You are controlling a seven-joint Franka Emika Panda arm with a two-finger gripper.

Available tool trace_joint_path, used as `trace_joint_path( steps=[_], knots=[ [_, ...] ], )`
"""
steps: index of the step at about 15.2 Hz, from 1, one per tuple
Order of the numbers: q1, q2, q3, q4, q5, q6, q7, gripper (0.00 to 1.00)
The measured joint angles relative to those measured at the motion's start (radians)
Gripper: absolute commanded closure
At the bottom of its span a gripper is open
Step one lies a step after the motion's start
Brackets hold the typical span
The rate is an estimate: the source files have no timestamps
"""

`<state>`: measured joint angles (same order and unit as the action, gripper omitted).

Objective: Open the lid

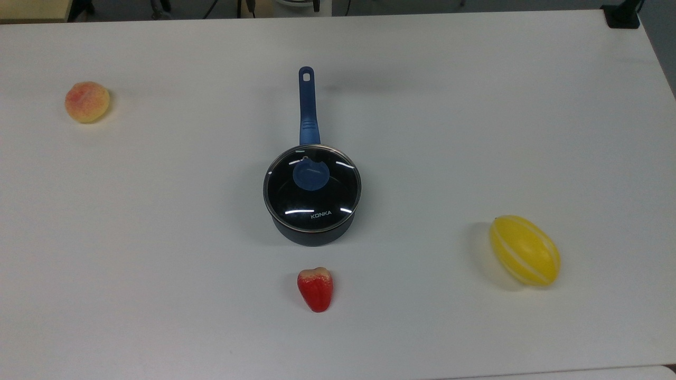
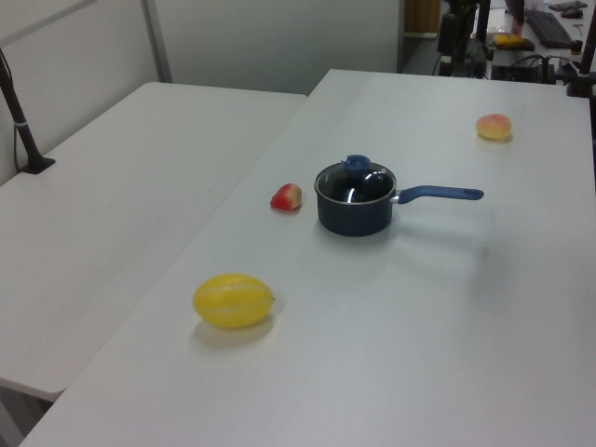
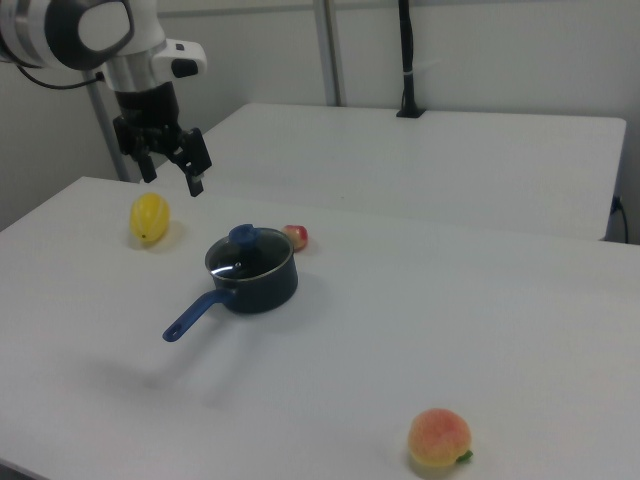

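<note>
The lid's metal rim (image 2: 355, 202) just sits on the saucepan's top edge, so the lid will come straight off and the saucepan will stay behind when the robot lifts.
The round glass lid (image 1: 312, 196) (image 2: 355, 187) (image 3: 250, 256) with a metal rim, blue knob (image 1: 311, 175) and white KONKA lettering sits flat on the dark saucepan (image 1: 312, 235) (image 3: 262, 287) at the table's middle. The pan's blue handle (image 1: 307, 105) points to the far edge in the top view. In the right view my gripper (image 3: 172, 178) hangs open high above the table, up and to the left of the pan, holding nothing.
A peach (image 1: 87, 101) (image 3: 439, 440) lies far left in the top view, a red fruit (image 1: 316, 288) just in front of the pan, a yellow melon (image 1: 525, 250) (image 2: 233, 300) to the right. A second white table (image 2: 112, 196) adjoins.
</note>
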<state>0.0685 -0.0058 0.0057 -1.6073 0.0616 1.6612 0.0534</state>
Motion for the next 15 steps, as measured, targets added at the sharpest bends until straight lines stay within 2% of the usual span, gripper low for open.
trace_joint_path(
  steps=[6,10,15],
  knots=[
    [0.000,0.083,-0.002,-0.001,-0.002,0.207,0.000,0.00],
    [0.006,0.160,-0.002,-0.001,-0.032,0.338,0.005,0.00],
    [0.029,0.242,0.000,0.000,-0.052,0.447,0.100,0.00]
  ],
)
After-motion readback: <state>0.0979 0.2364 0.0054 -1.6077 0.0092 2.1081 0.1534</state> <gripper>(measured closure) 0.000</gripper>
